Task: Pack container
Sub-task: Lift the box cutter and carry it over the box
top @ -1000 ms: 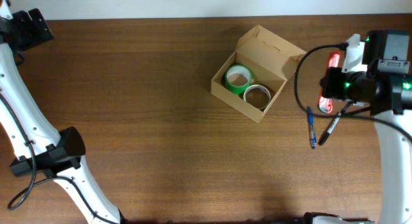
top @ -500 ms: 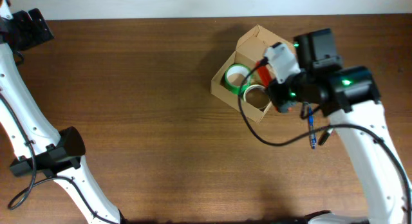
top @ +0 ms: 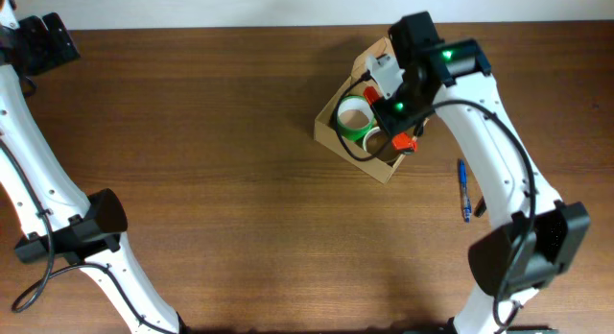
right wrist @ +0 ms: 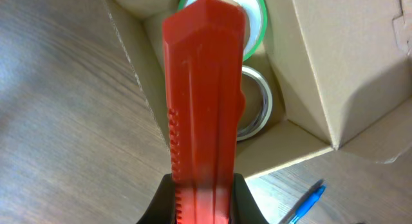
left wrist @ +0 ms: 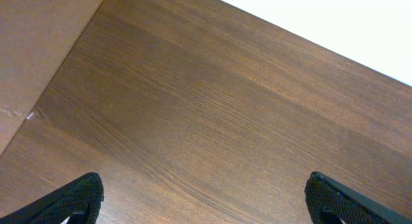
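I should use my right gripper to move the red tool (top: pixel 405 143), which hangs over the tape rolls, to the gap (top: pixel 356 145) along the box's near side before lowering it.
The container (top: pixel 415 84) is an open tan cardboard box at the back middle of the table, flap lid raised. Inside lie a green tape roll (top: pixel 351 118) and a clear tape roll (top: pixel 384 142). My right gripper (right wrist: pixel 205 199) is shut on a long red ridged tool (right wrist: pixel 206 89). It holds the tool above the box's near corner, pointing over both rolls (right wrist: pixel 256 21). In the overhead view the red tool (top: pixel 404 141) shows under the right wrist. My left gripper (left wrist: pixel 207 201) is open over bare wood at the table's far left corner.
A blue pen (top: pixel 463 188) lies on the wood right of the box, also visible as the blue pen (right wrist: pixel 306 201) in the right wrist view. A tan board (left wrist: pixel 32 50) borders the table beside the left gripper. The left arm's base (top: pixel 91 228) stands at the front left.
The right arm has swung left from the table's right side to above the box, carrying the red tool. The left arm has not moved.
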Controlling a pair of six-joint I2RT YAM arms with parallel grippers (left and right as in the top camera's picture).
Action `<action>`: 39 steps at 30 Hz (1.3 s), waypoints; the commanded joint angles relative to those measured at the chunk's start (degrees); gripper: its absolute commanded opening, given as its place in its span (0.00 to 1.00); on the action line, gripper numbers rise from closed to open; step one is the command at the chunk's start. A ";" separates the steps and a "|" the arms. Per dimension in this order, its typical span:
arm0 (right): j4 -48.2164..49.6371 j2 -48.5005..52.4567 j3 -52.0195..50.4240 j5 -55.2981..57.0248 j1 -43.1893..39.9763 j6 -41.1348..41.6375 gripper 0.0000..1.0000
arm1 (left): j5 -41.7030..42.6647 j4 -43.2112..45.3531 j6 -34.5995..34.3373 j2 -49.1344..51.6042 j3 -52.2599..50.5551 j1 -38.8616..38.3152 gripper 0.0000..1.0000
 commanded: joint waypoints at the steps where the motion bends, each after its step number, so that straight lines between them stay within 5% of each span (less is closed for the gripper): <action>1: -1.62 2.29 3.26 0.28 0.22 -4.63 0.04 | 0.33 -0.02 0.50 -1.70 -0.17 0.24 1.00; 12: -7.26 3.93 3.23 -1.42 0.35 -13.62 0.04 | 0.33 -0.02 0.50 -1.70 -0.17 0.24 1.00; 39: 2.38 7.19 3.23 -5.35 2.93 -17.40 0.04 | 0.33 -0.02 0.50 -1.70 -0.17 0.24 1.00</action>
